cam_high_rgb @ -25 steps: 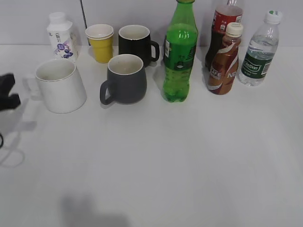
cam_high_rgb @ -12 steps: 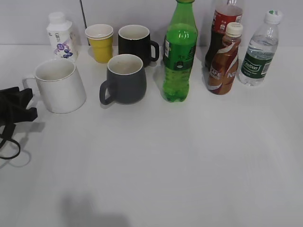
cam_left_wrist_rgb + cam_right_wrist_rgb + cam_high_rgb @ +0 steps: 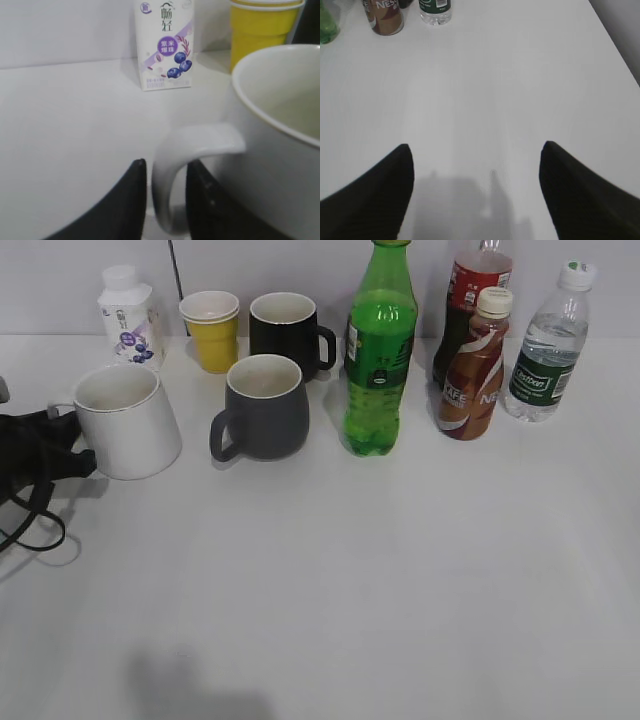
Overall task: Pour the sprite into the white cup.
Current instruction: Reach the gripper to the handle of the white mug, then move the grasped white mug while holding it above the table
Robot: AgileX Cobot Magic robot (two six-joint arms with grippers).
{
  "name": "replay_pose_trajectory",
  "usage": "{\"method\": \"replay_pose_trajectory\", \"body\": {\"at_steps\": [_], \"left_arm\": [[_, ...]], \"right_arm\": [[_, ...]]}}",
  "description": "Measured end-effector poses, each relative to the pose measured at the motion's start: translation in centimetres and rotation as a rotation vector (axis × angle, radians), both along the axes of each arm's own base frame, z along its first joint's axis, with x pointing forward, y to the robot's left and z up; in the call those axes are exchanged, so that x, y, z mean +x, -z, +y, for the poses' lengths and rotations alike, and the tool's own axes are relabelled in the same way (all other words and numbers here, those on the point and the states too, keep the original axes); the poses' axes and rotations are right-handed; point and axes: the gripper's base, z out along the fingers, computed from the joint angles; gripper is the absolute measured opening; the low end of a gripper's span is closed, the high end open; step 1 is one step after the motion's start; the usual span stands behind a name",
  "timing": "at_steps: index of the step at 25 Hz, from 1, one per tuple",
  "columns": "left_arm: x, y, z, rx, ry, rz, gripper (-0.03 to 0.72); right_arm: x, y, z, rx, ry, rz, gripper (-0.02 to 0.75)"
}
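Observation:
The sprite (image 3: 380, 355) hides the space next to the black mug, so the robot should expect another mug behind the sprite when it lifts the sprite.
The sprite (image 3: 378, 360), a tall green bottle, stands upright at the back middle of the table; its base shows in the right wrist view (image 3: 326, 25). The white cup (image 3: 125, 425) stands at the left, its handle pointing left. My left gripper (image 3: 78, 445) is at that handle. In the left wrist view the cup (image 3: 280, 150) fills the right side, and the left gripper (image 3: 165, 167) has one finger on each side of the handle, with a thin gap on the left side. My right gripper (image 3: 476, 150) is open and empty over bare table; the exterior view does not show it.
A grey mug (image 3: 263, 408), a black mug (image 3: 288, 332), a yellow paper cup (image 3: 212, 330) and a small white bottle (image 3: 128, 318) stand near the white cup. A brown coffee bottle (image 3: 475, 370), a cola bottle (image 3: 470, 290) and a water bottle (image 3: 545, 350) stand right of the sprite.
My left gripper has moved right along the table from the left edge up to the white cup's handle. The cup and the bottles have not moved.

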Motion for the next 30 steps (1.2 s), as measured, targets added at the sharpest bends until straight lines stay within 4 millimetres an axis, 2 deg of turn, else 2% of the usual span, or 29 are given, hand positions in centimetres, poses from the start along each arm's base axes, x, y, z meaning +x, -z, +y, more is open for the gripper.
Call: {"method": "replay_pose_trajectory", "body": {"at_steps": [5, 12, 15, 19, 23, 26, 30], "left_arm": [[0.6, -0.2, -0.1, -0.005, 0.003, -0.017, 0.053], [0.3, -1.3, -0.2, 0.018, 0.027, -0.036, 0.047], [-0.1, -3.1, -0.2, 0.025, 0.039, -0.083, 0.046], [-0.8, -5.8, -0.3, 0.031, 0.058, -0.161, 0.046], [-1.4, -7.7, -0.5, 0.052, 0.088, -0.198, 0.046], [-1.9, -8.9, -0.5, 0.064, 0.093, -0.212, 0.046], [-2.5, -10.2, -0.4, 0.073, 0.087, -0.222, 0.046]], "right_arm": [[0.0, 0.0, 0.3, 0.029, -0.019, 0.003, 0.586], [-0.1, -0.1, 0.8, 0.030, -0.078, -0.001, 0.586], [0.5, -1.8, 1.3, 0.023, -0.142, -0.123, 0.586], [3.0, -6.0, 1.7, 0.048, -0.151, -0.483, 0.586], [6.8, -8.8, 1.6, 0.054, -0.102, -0.699, 0.586], [9.6, -9.4, 1.7, 0.055, -0.075, -0.758, 0.586], [12.8, -8.8, 2.8, 0.041, -0.144, -0.719, 0.586]]}}
